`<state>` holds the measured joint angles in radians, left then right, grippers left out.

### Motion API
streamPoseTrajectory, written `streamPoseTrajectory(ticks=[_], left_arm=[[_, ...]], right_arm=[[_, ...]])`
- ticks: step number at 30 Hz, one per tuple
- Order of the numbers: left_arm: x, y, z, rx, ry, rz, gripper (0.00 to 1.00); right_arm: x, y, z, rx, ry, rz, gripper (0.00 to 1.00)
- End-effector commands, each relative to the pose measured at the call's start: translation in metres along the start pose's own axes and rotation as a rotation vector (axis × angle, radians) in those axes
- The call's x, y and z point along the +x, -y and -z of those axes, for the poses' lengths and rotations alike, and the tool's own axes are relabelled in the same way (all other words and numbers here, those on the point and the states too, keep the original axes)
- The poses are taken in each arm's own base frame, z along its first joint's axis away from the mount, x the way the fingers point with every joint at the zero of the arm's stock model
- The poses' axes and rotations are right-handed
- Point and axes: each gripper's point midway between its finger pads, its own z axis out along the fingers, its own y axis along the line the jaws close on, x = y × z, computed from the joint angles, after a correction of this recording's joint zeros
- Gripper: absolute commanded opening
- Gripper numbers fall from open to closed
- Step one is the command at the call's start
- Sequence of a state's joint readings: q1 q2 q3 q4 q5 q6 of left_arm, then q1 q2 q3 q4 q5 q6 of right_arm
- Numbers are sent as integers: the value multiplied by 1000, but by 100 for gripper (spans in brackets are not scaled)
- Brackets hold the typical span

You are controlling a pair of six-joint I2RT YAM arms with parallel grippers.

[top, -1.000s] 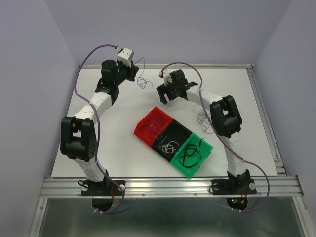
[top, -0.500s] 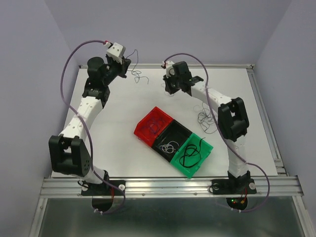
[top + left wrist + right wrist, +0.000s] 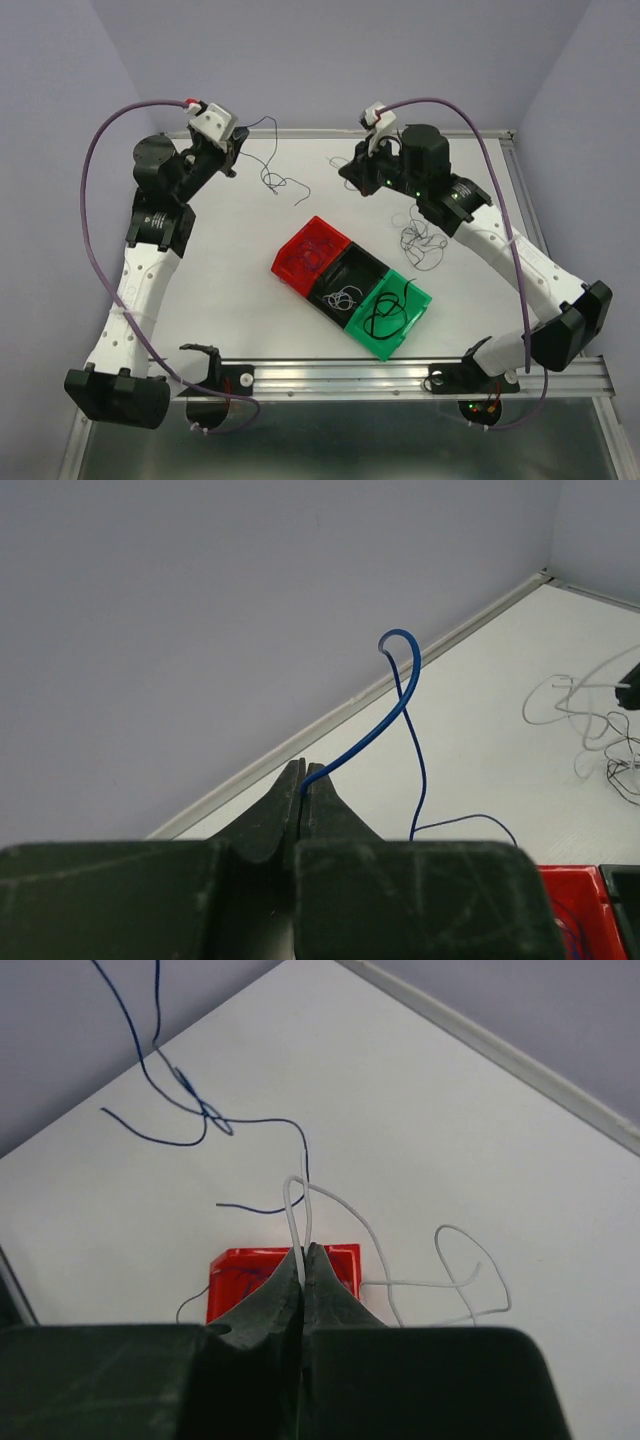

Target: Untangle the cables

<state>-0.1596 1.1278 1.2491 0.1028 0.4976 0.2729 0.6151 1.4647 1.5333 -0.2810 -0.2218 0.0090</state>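
I should continue to carry the white cable (image 3: 338,163) with my right gripper, because it hangs clear of the blue cable, until its loops reach the black bin (image 3: 348,284), and then let it go.
My left gripper (image 3: 303,770) is shut on one end of a blue cable (image 3: 400,695). That cable loops up from the jaws and hangs down in the air above the table. From above, the left gripper (image 3: 232,152) hangs at the back left, and the blue cable (image 3: 278,183) dangles in the air beside it. My right gripper (image 3: 303,1252) is shut on a white cable (image 3: 345,1210), which runs off to the right in loops. The blue cable (image 3: 190,1110) lies beyond it, and the two hang clear of each other. From above, the right gripper (image 3: 352,172) is at the back centre.
A tangle of thin black and white cables (image 3: 422,243) lies under the right arm. A three-part tray sits mid-table: the red bin (image 3: 293,243) holds thin wires, the black bin (image 3: 372,262) a white cable, and the green bin (image 3: 425,300) a black cable. A raised rail (image 3: 530,210) edges the table.
The right gripper has shut on the white cable. Both arms have risen: the left has carried the blue cable up and to the left, and the right has lifted the white cable.
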Motion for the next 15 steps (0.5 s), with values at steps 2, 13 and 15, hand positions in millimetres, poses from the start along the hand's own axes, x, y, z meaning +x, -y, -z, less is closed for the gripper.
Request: streamPoseTrajectory(ticks=[2,13,15], left_arm=[[-24,14,31,22,30,-39,0],[-27,57,64,183,22,-1,0],[-27,60,65,197,22,6,0]], right_arm=[[21,-44,33,-120,-34,-101,1],[130,-52,61,-79,-286,-253,1],[149,-47,60,-45,-330,-260,0]])
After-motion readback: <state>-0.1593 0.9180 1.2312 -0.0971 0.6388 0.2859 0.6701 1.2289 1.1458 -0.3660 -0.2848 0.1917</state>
